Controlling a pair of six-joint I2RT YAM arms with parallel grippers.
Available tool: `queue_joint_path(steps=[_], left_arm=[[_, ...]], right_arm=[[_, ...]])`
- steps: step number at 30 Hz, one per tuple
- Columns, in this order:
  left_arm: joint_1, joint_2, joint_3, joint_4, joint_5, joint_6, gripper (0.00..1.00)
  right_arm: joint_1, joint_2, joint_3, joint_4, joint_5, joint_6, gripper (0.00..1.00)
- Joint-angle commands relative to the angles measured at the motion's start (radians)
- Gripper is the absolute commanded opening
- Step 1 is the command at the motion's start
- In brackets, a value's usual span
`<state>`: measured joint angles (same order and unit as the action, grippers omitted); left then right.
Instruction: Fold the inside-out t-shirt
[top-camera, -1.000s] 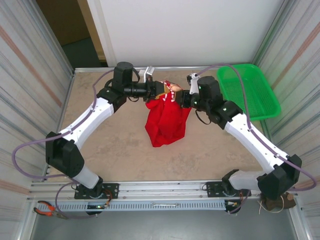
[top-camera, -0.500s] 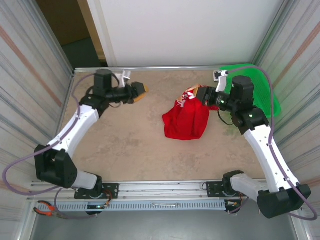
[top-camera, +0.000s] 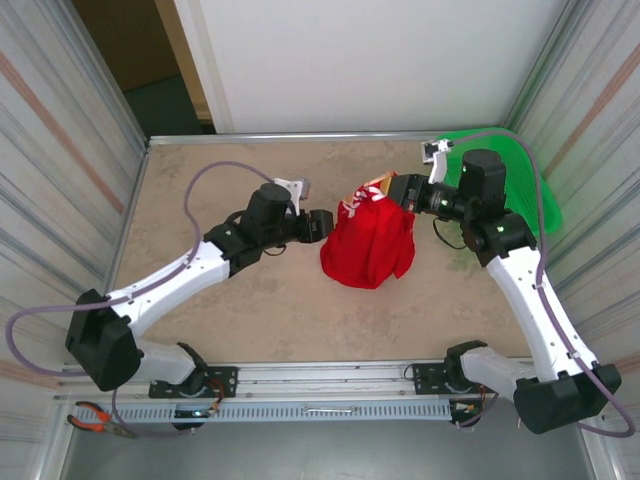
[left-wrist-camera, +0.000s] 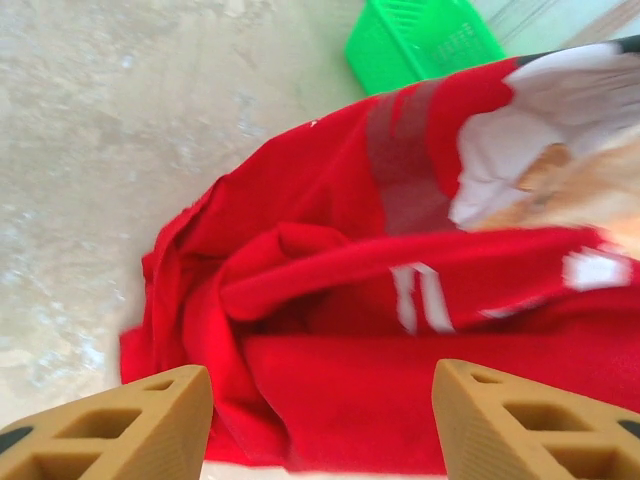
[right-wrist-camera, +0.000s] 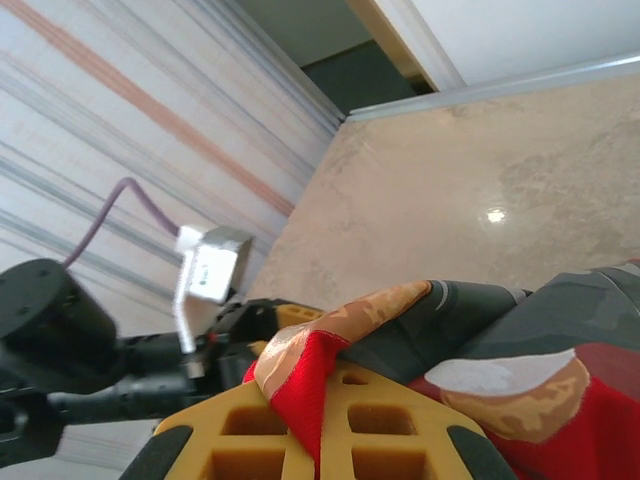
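Observation:
My right gripper is holding the t-shirt by one pinched edge (top-camera: 380, 186), and the t-shirt hangs bunched up. My left gripper should grab the hanging folds (top-camera: 342, 243) before my right gripper opens and moves away.
The bright red t-shirt (top-camera: 368, 250) hangs bunched from its top edge, its lower part resting on the table. My right gripper (top-camera: 392, 190) is shut on that top edge; in the right wrist view the red cloth (right-wrist-camera: 312, 395) is pinched between the tan fingers, with printed fabric (right-wrist-camera: 520, 385) draped over them. My left gripper (top-camera: 322, 224) sits just left of the shirt, open. In the left wrist view its tan fingertips (left-wrist-camera: 140, 420) stand wide apart with red folds (left-wrist-camera: 340, 370) and white lettering (left-wrist-camera: 415, 297) in front of them.
A green mesh basket (top-camera: 500, 180) stands at the back right, behind my right arm, and shows again as the basket (left-wrist-camera: 420, 40) in the left wrist view. Striped side walls close in both sides. Bare beige tabletop (top-camera: 230, 300) lies to the left and front.
My left gripper has swung from the back left of the table down to the shirt's left side. The right gripper kept its hold, and the shirt shifted slightly left and hangs more upright.

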<state>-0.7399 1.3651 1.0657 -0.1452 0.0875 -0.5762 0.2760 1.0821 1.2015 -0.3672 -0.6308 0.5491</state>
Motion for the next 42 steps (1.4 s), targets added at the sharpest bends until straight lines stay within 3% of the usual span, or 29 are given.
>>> queue_joint_path(steps=[1,11,16,17,18,20,24,27,33,35,37,39,42], left_arm=[[0.0,0.025,0.052,0.039,-0.062,0.112,0.62],[-0.007,0.07,0.047,0.141,0.027,0.193,0.67],[-0.007,0.21,0.141,0.185,0.131,0.245,0.7],[-0.006,0.247,0.168,0.203,0.183,0.257,0.64],[-0.004,0.275,0.197,0.207,0.232,0.265,0.51],[0.006,0.315,0.261,0.176,0.328,0.277,0.02],[0.057,0.228,0.229,0.15,0.423,0.255,0.0],[0.112,0.113,0.173,0.148,0.511,0.196,0.0],[0.161,-0.018,0.139,0.189,0.7,0.096,0.0],[0.168,-0.021,0.136,0.244,0.737,0.029,0.0],[0.18,-0.013,0.129,0.334,0.774,-0.06,0.0],[0.19,-0.005,0.126,0.402,0.79,-0.124,0.0],[0.2,0.009,0.131,0.45,0.805,-0.175,0.0]], right_arm=[[0.02,-0.009,0.064,0.058,-0.052,0.03,0.0],[0.068,0.063,0.166,0.083,-0.093,0.035,0.0],[0.062,0.088,0.167,0.106,-0.148,0.035,0.0],[0.053,0.09,0.157,0.115,-0.163,0.035,0.0],[0.041,0.09,0.146,0.122,-0.177,0.036,0.0],[-0.007,0.074,0.108,0.138,-0.193,0.039,0.0],[-0.144,0.049,0.0,0.136,-0.187,0.034,0.0],[-0.211,0.078,-0.083,0.123,-0.101,0.009,0.0],[-0.208,0.276,-0.12,0.114,0.113,0.004,0.0],[-0.195,0.335,-0.075,0.063,0.153,0.001,0.35],[-0.164,0.305,-0.048,0.007,0.21,-0.017,0.55],[-0.124,0.213,-0.051,-0.03,0.275,-0.034,0.59],[-0.047,0.043,-0.078,-0.1,0.363,-0.048,0.56]])
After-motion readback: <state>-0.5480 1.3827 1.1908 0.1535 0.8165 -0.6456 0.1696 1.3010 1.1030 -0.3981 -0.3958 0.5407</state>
